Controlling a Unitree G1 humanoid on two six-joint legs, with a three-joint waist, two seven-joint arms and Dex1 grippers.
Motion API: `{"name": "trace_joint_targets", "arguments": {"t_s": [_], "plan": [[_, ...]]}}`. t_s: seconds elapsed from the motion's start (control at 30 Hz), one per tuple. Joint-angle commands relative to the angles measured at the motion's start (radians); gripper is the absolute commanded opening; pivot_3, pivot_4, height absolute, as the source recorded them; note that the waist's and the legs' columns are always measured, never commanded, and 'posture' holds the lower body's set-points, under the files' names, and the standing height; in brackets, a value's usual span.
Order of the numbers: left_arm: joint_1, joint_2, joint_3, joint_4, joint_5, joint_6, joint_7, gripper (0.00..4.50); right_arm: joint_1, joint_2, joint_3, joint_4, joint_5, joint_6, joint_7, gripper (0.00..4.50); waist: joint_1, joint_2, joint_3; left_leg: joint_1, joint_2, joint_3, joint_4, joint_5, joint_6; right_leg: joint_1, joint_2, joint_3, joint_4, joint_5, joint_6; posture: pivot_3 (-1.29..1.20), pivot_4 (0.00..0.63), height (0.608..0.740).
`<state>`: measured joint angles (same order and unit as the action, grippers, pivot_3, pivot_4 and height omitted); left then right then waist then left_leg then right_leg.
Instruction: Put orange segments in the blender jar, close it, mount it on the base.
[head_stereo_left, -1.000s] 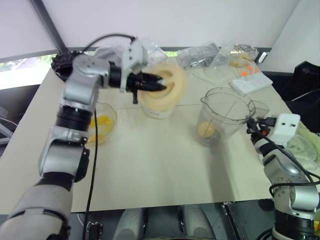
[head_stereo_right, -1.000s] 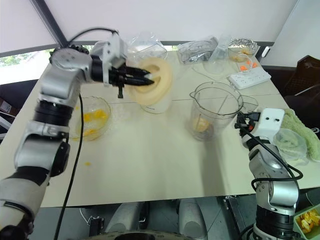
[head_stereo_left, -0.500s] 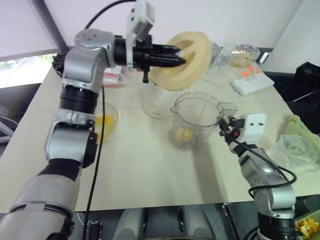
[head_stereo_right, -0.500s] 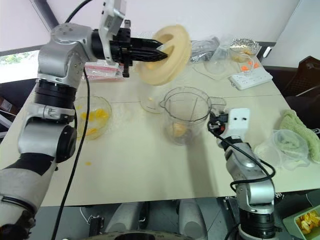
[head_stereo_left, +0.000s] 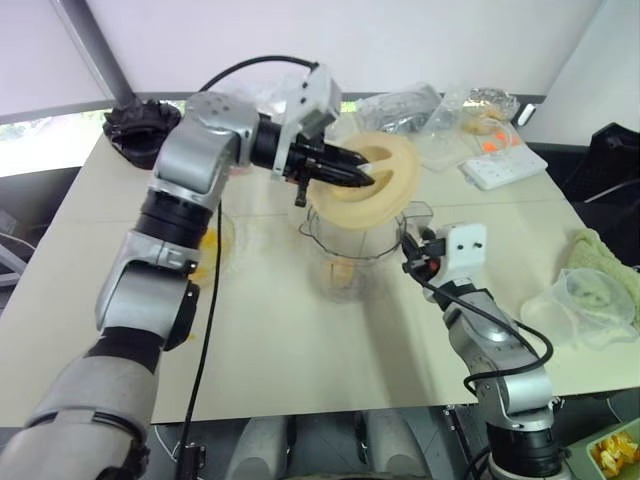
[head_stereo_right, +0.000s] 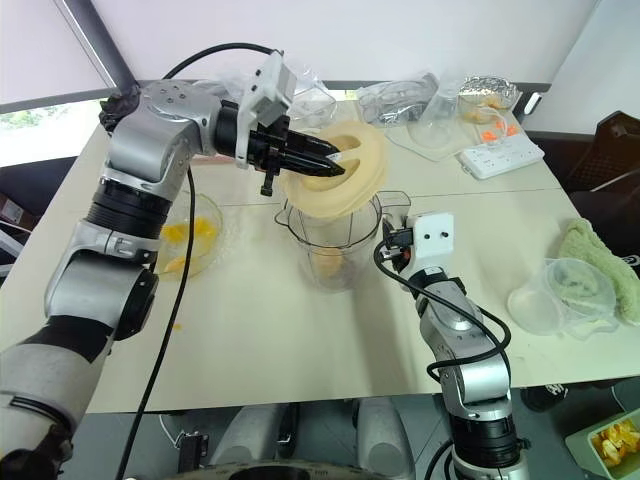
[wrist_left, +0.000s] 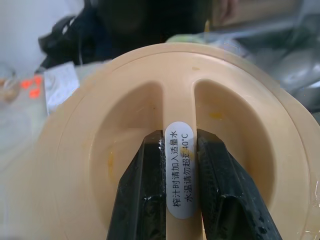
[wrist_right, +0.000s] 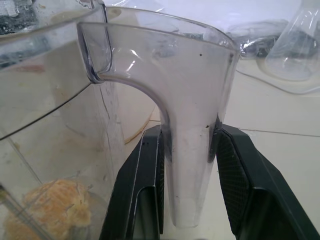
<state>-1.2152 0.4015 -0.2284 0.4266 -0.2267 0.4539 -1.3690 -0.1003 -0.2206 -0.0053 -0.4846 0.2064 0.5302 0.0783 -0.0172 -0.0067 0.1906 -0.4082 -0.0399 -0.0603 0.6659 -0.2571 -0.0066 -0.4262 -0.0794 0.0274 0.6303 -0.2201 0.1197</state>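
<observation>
The cream lid (head_stereo_left: 393, 188) is tilted steeply above the blender jar's opening (head_stereo_left: 356, 241), so I should turn it level with my left gripper before lowering it onto the jar.
My left gripper (head_stereo_left: 365, 180) is shut on the central ridge of a round cream lid (head_stereo_left: 380, 190), also seen at the lid (wrist_left: 90, 150). It holds the lid tilted just above the mouth of the blender jar (head_stereo_left: 345, 255). The jar stands on the table with orange segments (wrist_right: 55, 205) at its bottom. My right gripper (wrist_right: 189, 131) is shut on the jar's clear handle (wrist_right: 192, 100) from the right side. More orange segments lie in a shallow clear dish (head_stereo_right: 190, 230) to the left. The base is hidden behind the lid and jar.
A white power strip (head_stereo_left: 503, 165) and clear plastic bags (head_stereo_left: 400, 105) lie at the back right. A clear cup with green cloth (head_stereo_left: 590, 300) sits at the right edge. A dark bundle (head_stereo_left: 140, 125) is at the back left corner.
My right gripper has slid the jar leftward across the table. The left gripper first lifted the lid, then brought it down over the jar's mouth.
</observation>
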Motion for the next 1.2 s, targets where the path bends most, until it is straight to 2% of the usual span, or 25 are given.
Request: {"name": "trace_joint_targets", "arguments": {"t_s": [0.03,0.2,0.47,0.63,0.73,0.87,0.97,1.13,1.2], "plan": [[0.023,0.005,-0.036,-0.044,0.036,0.022,0.031,0.27,-0.028,0.015,-0.001,-0.03,-0.01,-0.06,0.011,0.96,0.0,0.0,0.0,0.0,0.0,0.0,0.0,0.0,0.0,0.0,0.0,0.0,0.0,0.0,0.0,0.0,0.15,0.74],[0.086,0.022,-0.062,-0.084,0.047,0.044,0.025,0.27,-0.044,0.033,0.021,0.006,-0.029,-0.084,0.024,0.96,-0.003,0.0,-0.001,0.001,0.0,0.0,0.0,0.0,0.0,0.0,0.0,0.0,0.0,0.0,0.0,0.0,0.15,0.74],[0.155,0.076,-0.065,-0.275,-0.034,0.246,-0.007,0.27,-0.072,0.033,0.018,0.083,-0.029,-0.118,0.077,0.96,-0.007,0.0,0.0,0.001,0.001,0.0,0.0,0.001,-0.001,0.0,0.001,0.001,0.001,0.0,0.0,0.0,0.15,0.74],[0.196,0.14,-0.107,-0.32,-0.014,0.242,-0.04,0.27,-0.114,0.041,0.021,0.143,-0.033,-0.136,0.101,0.96,-0.029,0.0,0.0,0.002,0.001,0.0,0.0,0.001,-0.002,0.0,0.001,0.001,0.001,0.001,-0.001,0.0,0.15,0.74],[0.21,0.161,-0.157,-0.286,0.036,0.176,-0.045,0.27,-0.144,0.041,0.019,0.176,-0.032,-0.147,0.119,0.96,-0.031,0.0,0.0,0.004,0.002,0.0,0.0,0.001,-0.002,0.001,0.002,0.001,0.002,0.001,-0.002,0.0,0.15,0.74],[0.219,0.137,-0.214,-0.204,0.125,0.123,0.021,0.27,-0.17,0.037,0.02,0.219,-0.04,-0.166,0.14,0.96,-0.027,0.0,-0.001,0.009,0.003,0.0,0.0,0.001,-0.002,0.007,0.004,0.001,0.002,0.001,-0.003,0.0,0.15,0.74],[0.227,0.103,-0.242,-0.168,0.185,0.134,0.106,0.27,-0.18,0.038,0.018,0.232,-0.043,-0.173,0.147,0.96,-0.027,-0.001,-0.002,0.022,0.003,-0.001,-0.002,0.001,-0.002,0.021,0.003,0.001,-0.002,-0.003,-0.005,0.0,0.15,0.74],[0.245,0.067,-0.258,-0.152,0.229,0.206,0.198,0.27,-0.186,0.039,0.012,0.23,-0.046,-0.176,0.146,0.96,-0.027,0.0,-0.003,0.035,0.005,-0.002,-0.003,0.001,-0.003,0.033,0.0,0.001,-0.003,-0.006,-0.005,0.0,0.15,0.74],[0.255,0.047,-0.265,-0.129,0.255,0.268,0.26,0.27,-0.187,0.04,0.01,0.228,-0.051,-0.182,0.142,0.96,-0.024,0.0,-0.004,0.035,0.005,-0.003,-0.003,0.001,-0.003,0.033,0.0,0.001,-0.004,-0.006,-0.005,0.0,0.15,0.74]]}}
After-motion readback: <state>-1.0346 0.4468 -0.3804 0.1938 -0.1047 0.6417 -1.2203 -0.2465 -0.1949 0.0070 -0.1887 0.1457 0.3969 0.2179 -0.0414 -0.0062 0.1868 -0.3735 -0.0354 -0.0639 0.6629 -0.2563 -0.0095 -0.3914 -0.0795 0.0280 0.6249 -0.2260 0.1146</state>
